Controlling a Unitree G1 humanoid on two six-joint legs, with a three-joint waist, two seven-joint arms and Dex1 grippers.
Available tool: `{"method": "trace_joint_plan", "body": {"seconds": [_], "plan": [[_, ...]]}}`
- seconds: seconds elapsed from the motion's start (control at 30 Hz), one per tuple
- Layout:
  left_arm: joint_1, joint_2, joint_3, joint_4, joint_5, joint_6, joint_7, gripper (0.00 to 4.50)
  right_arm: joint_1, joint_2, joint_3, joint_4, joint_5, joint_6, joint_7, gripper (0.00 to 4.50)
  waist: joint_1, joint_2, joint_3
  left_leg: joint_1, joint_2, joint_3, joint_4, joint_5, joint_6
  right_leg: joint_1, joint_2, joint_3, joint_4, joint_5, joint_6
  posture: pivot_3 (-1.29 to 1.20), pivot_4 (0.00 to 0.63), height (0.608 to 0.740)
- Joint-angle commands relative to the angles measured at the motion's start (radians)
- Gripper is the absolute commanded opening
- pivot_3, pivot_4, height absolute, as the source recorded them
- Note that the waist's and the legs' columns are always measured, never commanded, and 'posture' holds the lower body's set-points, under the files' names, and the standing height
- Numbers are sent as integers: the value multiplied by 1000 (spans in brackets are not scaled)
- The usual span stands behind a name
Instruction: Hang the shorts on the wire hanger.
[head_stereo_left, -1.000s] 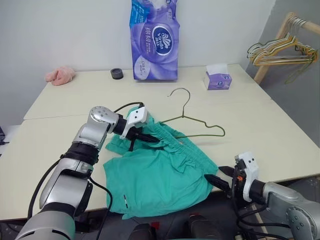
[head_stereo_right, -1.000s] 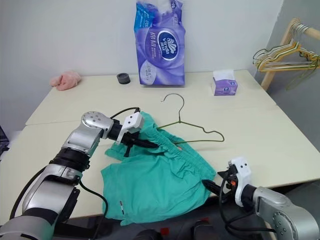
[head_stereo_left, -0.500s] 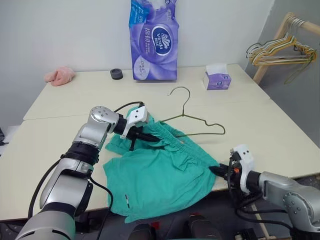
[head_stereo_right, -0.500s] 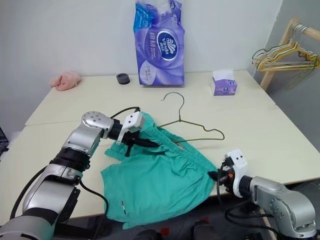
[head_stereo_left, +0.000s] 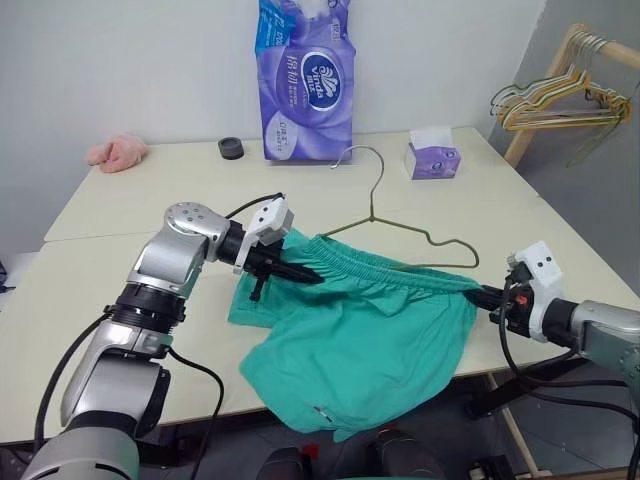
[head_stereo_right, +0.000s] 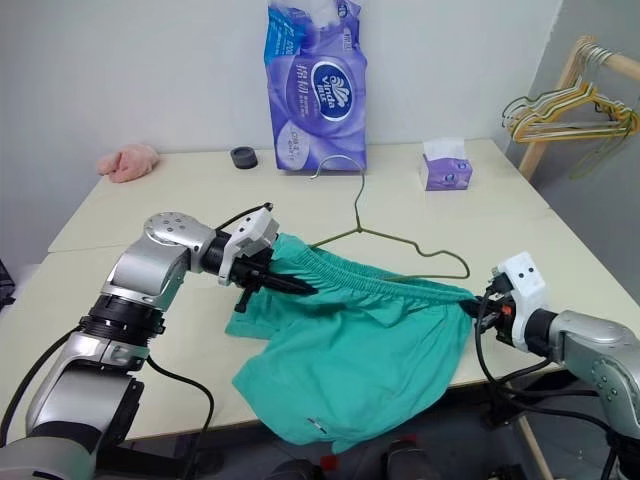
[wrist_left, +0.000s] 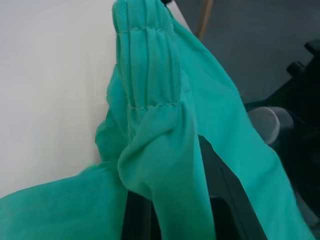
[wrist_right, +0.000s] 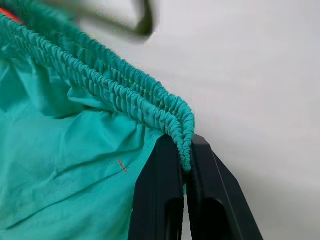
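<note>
The wire hanger's loose end (head_stereo_left: 474, 257) pokes out behind the waistband, so the robot's right gripper should move the waistband's pinched end (head_stereo_left: 466, 284) forward and over the hanger's end.
The teal-green shorts (head_stereo_left: 370, 340) are stretched by their gathered waistband between my two grippers, with the legs sagging over the table's front edge. My left gripper (head_stereo_left: 305, 275) is shut on the waistband's left end, and fabric drapes over its fingers (wrist_left: 137, 220). At the right end my right gripper (head_stereo_left: 480, 293) is shut on the elastic edge, pinched between its fingers (wrist_right: 160, 190). The wire hanger (head_stereo_left: 371, 221) lies just behind the waistband. Its hook points away from me and its lower bar is partly hidden by the cloth.
At the back of the cream table (head_stereo_left: 150, 200) stand a purple toilet-paper pack (head_stereo_left: 308, 80), a small tissue box (head_stereo_left: 432, 160), a black round item (head_stereo_left: 231, 148) and a pink cloth (head_stereo_left: 117, 152). A wooden rack with bunched hangers (head_stereo_left: 560, 100) stands at the far right.
My right gripper shut on the waistband's right end, then moved right and up, pulling the shorts taut. The left gripper rose slightly. The hanger shifted with the cloth.
</note>
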Motion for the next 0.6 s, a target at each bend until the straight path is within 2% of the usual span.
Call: {"method": "trace_joint_plan", "body": {"seconds": [0.03,0.27,0.6], "plan": [[-7,28,-4,4,39,-62,4,20,4,-34,-27,20,-28,-14,-3,0,1,0,0,0,0,0,0,0,0,0,0,0,0,0,0,-178,70,740],[-14,1,-23,91,128,-177,80,20,20,-60,-14,-58,8,-2,30,0,3,0,0,0,0,1,0,0,0,0,0,1,-1,0,0,-181,75,740],[0,-22,-20,98,129,-188,68,20,14,-105,13,-141,30,0,54,0,2,0,2,0,0,0,0,0,0,0,0,1,-1,-1,2,-189,79,740]]}}
